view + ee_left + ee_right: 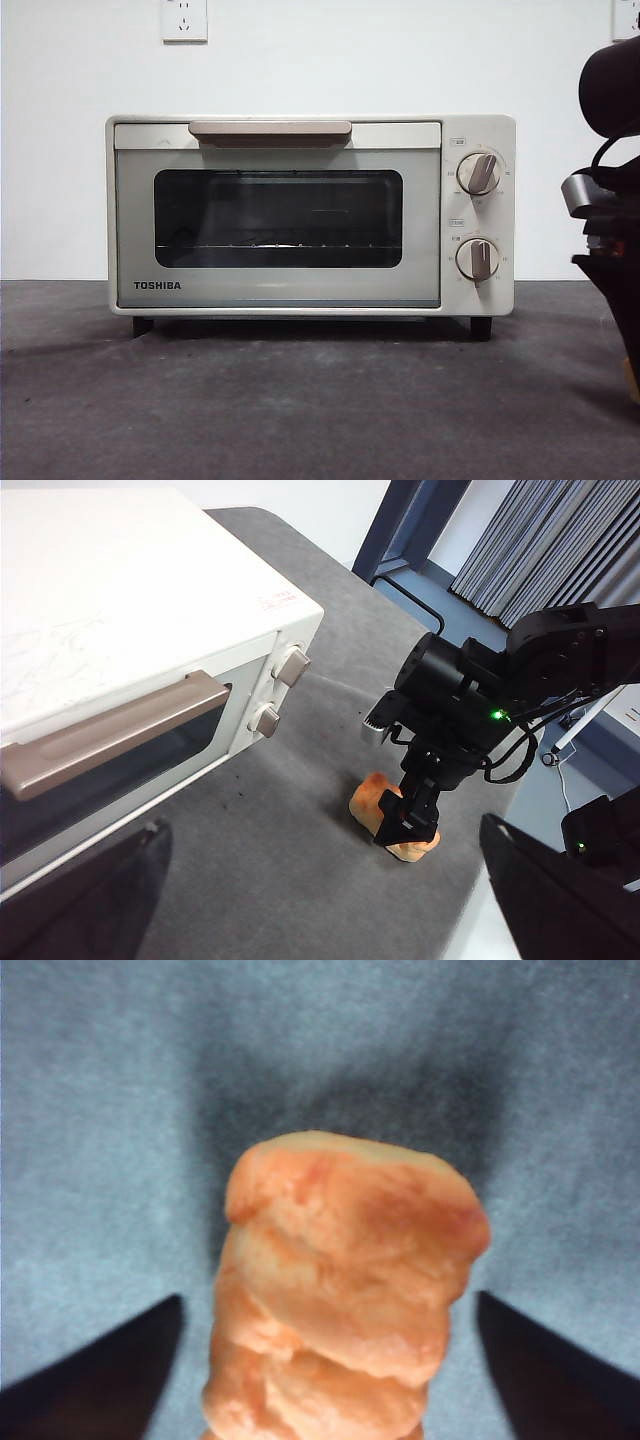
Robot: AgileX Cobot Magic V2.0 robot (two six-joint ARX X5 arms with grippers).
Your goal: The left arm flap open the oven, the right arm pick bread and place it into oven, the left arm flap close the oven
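I expect the bread (340,1295) to squash narrow between my fingers but keep its loose end straight out when I lift it, because puffy lobes with soft creases (305,1345) show.
The cream-white TOSHIBA oven (280,290) stands on the grey table with its door shut and its beige bar handle (270,129) up. It also shows in the left wrist view (120,600). The golden-orange bread (370,798) lies on the table to the right of the oven, beyond the knobs. My right gripper (408,830) is down over the bread. In the right wrist view its jaws (330,1360) are open on either side of the bread (350,1290), with a gap on each side. My left gripper (325,910) is open and empty, above and in front of the oven's left part.
Two round knobs (479,215) sit on the oven's right face. The right arm (610,270) shows dark at the front view's right edge. A white wall with a socket (184,19) is behind the oven. The table edge (470,920) runs close to the bread.
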